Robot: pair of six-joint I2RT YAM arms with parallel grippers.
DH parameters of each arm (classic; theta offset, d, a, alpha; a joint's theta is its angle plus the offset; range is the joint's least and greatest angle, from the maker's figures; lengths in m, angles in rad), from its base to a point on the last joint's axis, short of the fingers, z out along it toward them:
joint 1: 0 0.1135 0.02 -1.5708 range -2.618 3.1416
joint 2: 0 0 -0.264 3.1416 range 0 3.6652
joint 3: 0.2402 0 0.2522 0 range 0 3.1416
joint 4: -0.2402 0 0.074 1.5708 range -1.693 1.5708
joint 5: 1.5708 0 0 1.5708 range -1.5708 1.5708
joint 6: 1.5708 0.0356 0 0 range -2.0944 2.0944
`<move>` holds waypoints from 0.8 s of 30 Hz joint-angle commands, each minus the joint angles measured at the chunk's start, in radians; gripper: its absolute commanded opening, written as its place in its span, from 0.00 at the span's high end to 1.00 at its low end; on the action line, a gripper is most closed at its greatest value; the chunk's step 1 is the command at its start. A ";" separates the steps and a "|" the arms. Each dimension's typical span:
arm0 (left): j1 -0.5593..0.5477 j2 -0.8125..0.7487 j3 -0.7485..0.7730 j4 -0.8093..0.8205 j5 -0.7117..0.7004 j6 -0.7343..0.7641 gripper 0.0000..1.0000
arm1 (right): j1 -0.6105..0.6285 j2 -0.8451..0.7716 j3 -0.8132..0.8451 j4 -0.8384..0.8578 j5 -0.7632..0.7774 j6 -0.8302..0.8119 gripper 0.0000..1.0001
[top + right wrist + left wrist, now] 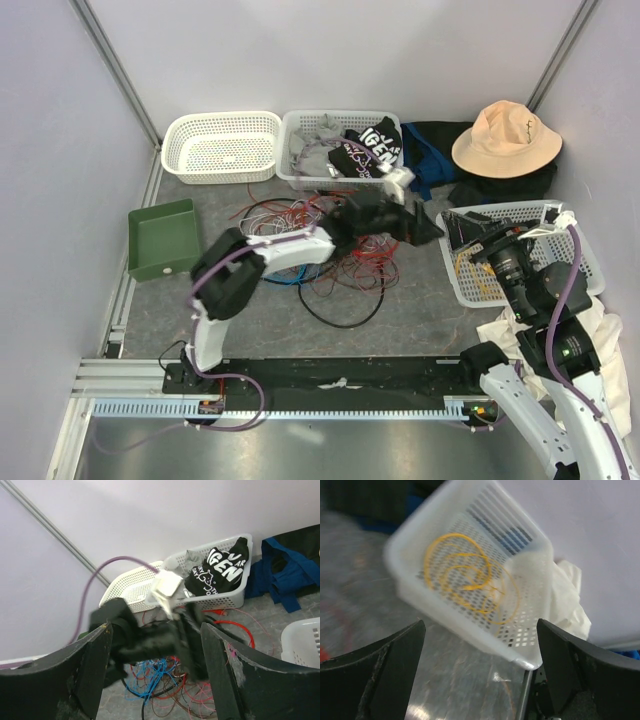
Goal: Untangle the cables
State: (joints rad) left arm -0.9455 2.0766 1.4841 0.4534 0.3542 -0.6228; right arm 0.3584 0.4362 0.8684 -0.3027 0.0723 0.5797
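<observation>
The blue cable's loops (159, 672) sit atop the tangle, so I should keep moving my open left gripper toward that cable (288, 277) until its fingers close around part of it.
The cables (345, 255) lie in a loose tangle of red, blue, brown and black strands mid-table, also seen in the right wrist view as cables (165, 680). A black strand (340, 315) loops out toward the near side. My left gripper (418, 228) hovers just right of the tangle, open and empty (481, 630), facing a white basket (470, 630) that holds a coiled yellow cable (465, 575). My right gripper (472, 235) hangs over that basket's left end, open with nothing in it (156, 630). It looks toward the blurred left gripper above the tangle.
A green tray (165, 238) sits at the left. An empty white basket (222, 145) and a basket of clothes (340, 150) stand at the back. A tan hat (505, 138) lies on dark clothing at back right. White cloth (600, 330) lies beside the right basket (590, 270).
</observation>
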 commanded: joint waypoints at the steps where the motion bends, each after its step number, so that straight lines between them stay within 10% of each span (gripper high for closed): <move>1: 0.167 -0.300 -0.203 -0.045 -0.171 -0.066 0.00 | 0.007 -0.008 -0.038 0.049 -0.023 0.020 0.21; 10: 0.338 -0.637 -0.421 -0.571 -0.475 -0.029 0.00 | 0.007 0.087 -0.167 0.125 -0.144 0.048 0.20; 17: 0.347 -0.817 -0.564 -0.562 -0.391 -0.029 0.02 | 0.007 0.125 -0.272 0.198 -0.173 0.062 0.20; 24: 0.346 -0.664 -0.619 -0.559 -0.324 -0.060 0.28 | 0.007 0.190 -0.344 0.295 -0.215 0.111 0.21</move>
State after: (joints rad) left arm -0.5995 1.3128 0.8963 -0.1032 -0.0223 -0.6632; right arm 0.3584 0.5980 0.5556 -0.1123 -0.1028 0.6586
